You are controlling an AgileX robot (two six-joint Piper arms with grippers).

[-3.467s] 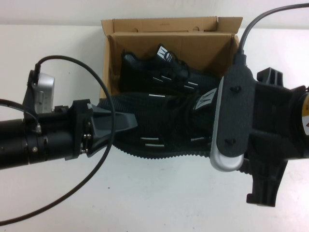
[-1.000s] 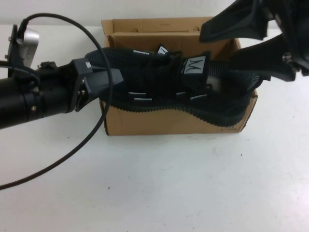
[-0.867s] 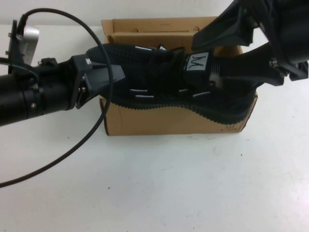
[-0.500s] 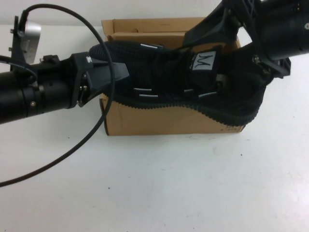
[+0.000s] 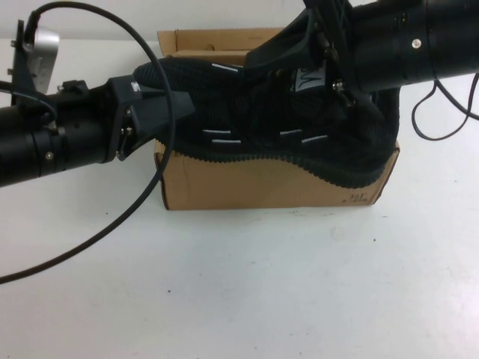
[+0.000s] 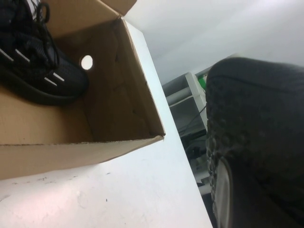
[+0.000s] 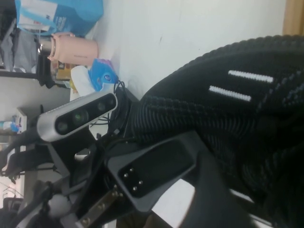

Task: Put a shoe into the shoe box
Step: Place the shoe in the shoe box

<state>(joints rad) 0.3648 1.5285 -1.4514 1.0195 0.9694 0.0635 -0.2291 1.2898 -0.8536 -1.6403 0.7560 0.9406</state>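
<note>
My left gripper needs to let go of the shoe's toe (image 5: 159, 72), which it is holding over the box's end, and move away before my right gripper lowers the shoe inside (image 6: 57, 121).
The shoe (image 5: 254, 127), a black mesh sneaker with silver-white side dashes and a toothed sole, hangs lengthwise just above the open brown shoe box (image 5: 254, 188). My left gripper (image 5: 176, 108) is shut on its toe. My right gripper (image 5: 314, 63) is still open around its tongue and collar at the heel end. The left wrist view shows the toe (image 6: 256, 133) up close and the box's inside (image 6: 109, 114). A look-alike sneaker (image 6: 33, 57) lies in there by the round hole (image 6: 87, 61). The right wrist view shows the shoe's mesh side (image 7: 228, 114).
The box stands at the back of the white table (image 5: 262, 284). The left arm's black cable (image 5: 97, 224) loops over the table in front of the box. The right arm's cable (image 5: 449, 105) hangs at the right. The left wrist camera (image 7: 78, 116) faces the right wrist view.
The shoe went from low in front of the box to above its opening. In the last second it shifted a little farther back and the right arm swung in over the heel.
</note>
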